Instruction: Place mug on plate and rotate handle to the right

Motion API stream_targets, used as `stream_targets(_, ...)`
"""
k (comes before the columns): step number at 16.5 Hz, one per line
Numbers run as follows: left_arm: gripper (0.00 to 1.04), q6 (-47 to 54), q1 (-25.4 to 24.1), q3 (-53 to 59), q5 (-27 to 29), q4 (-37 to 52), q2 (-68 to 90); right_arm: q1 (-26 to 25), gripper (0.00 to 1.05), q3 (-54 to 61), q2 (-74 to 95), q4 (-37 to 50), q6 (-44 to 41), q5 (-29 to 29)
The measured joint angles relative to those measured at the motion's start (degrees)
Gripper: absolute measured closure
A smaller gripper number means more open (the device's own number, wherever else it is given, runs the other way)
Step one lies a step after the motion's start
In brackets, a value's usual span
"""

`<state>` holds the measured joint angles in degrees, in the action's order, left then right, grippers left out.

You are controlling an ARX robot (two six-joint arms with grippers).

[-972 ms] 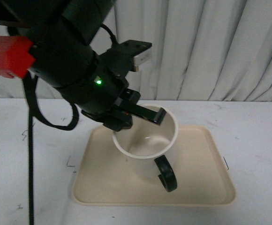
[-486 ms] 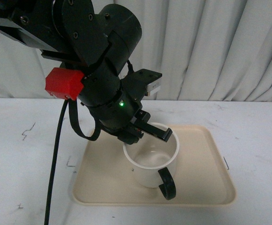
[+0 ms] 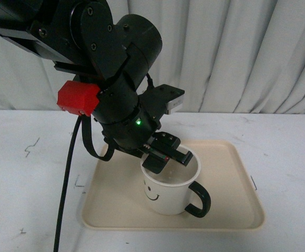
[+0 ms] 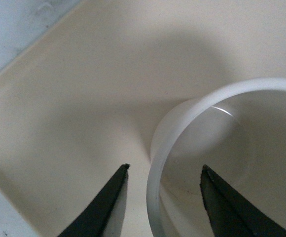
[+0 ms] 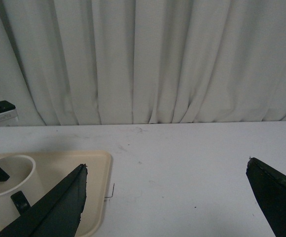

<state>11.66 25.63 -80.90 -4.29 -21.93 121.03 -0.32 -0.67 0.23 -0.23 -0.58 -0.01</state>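
Note:
The mug's pale inside looks clean below the mug's rim, so I expect the white mug to be empty when I turn it.
The white mug stands upright on the beige plate, smiley face toward me, its black handle pointing right. My left gripper is open over the mug's rim, one finger inside and one outside. In the left wrist view the gripper straddles the mug's rim with gaps on both sides, the plate beneath. My right gripper is open and empty above bare table; the mug, its handle and the plate show at that view's edge.
A white table carries the plate, with small black marks on it. A white curtain hangs behind. The left arm's black cable hangs down over the table's left side.
The mug has been lowered onto the plate and released: its handle swung from pointing toward me round to the right, and the smiley face now faces me. The left arm shifted slightly right.

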Motion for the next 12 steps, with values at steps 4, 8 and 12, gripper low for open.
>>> stream_targets(4,0.17,-0.76,-3.87,13.14,-5.05,18.36,-16.87,0.00,0.06,0.00,0.00,0.00,-0.02,0.00)
stream_targets(8,0.37,-9.07,-7.56,38.69,19.47,64.87,-31.93,0.04,0.06,0.00,0.00,0.00,0.00,-0.02)
stream_targets(12,0.86,-11.30,-14.34,56.37,16.48,75.97,-45.40,0.04,0.06,0.00,0.00,0.00,-0.02,-0.02)
